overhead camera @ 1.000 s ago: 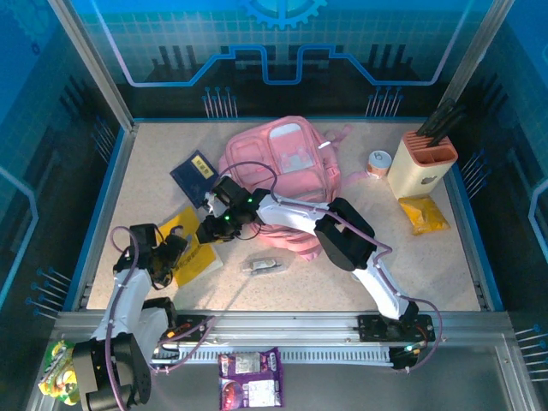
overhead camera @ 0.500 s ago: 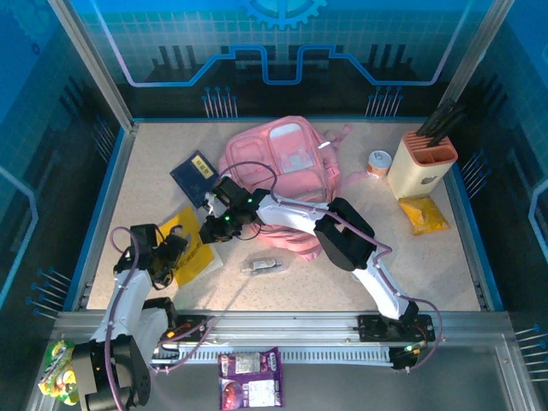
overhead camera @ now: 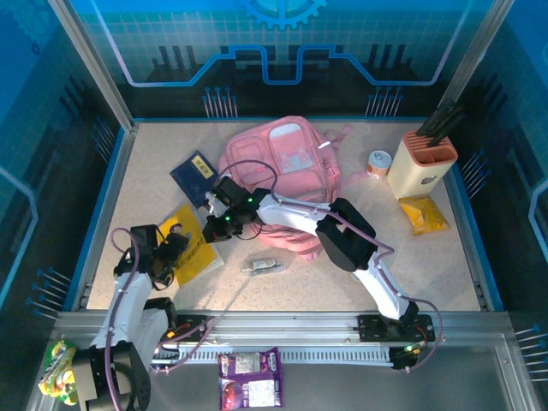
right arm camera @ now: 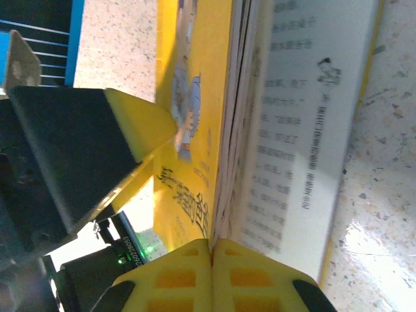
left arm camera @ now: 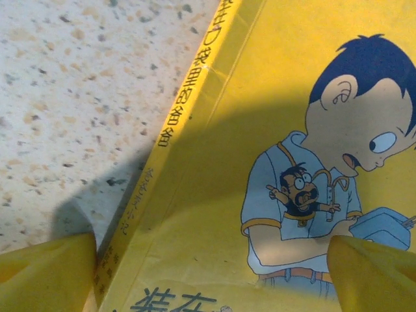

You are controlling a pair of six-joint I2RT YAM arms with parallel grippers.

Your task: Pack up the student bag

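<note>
The yellow book's spine is free while my right gripper pinches the page edge (right arm camera: 229,172), so my left gripper keeps going to the spine (left arm camera: 144,179) and closes across it.
The student bag (overhead camera: 287,163), a pink backpack, lies at the back middle of the table, with my right arm reaching across its front. Left of the bag, a yellow book (overhead camera: 195,257) with a cartoon boy on its cover (left arm camera: 273,130) lies on the table. My right gripper (overhead camera: 214,229) is shut on the book's edge (right arm camera: 211,250), pinching cover and pages so that the white pages (right arm camera: 305,130) fan apart. My left gripper (overhead camera: 175,247) is open, and its yellow fingertips (left arm camera: 45,273) stand wide apart just above the cover (left arm camera: 211,283).
A dark blue book (overhead camera: 195,174) lies behind the yellow one. A silver packet (overhead camera: 263,266) sits in front of the bag. At the right stand a small can (overhead camera: 378,163), an orange-topped holder (overhead camera: 424,163) and a yellow packet (overhead camera: 424,214). A purple packet (overhead camera: 251,375) rests on the front rail.
My right gripper has closed onto the yellow book's edge. The left gripper has stayed almost still over the cover.
</note>
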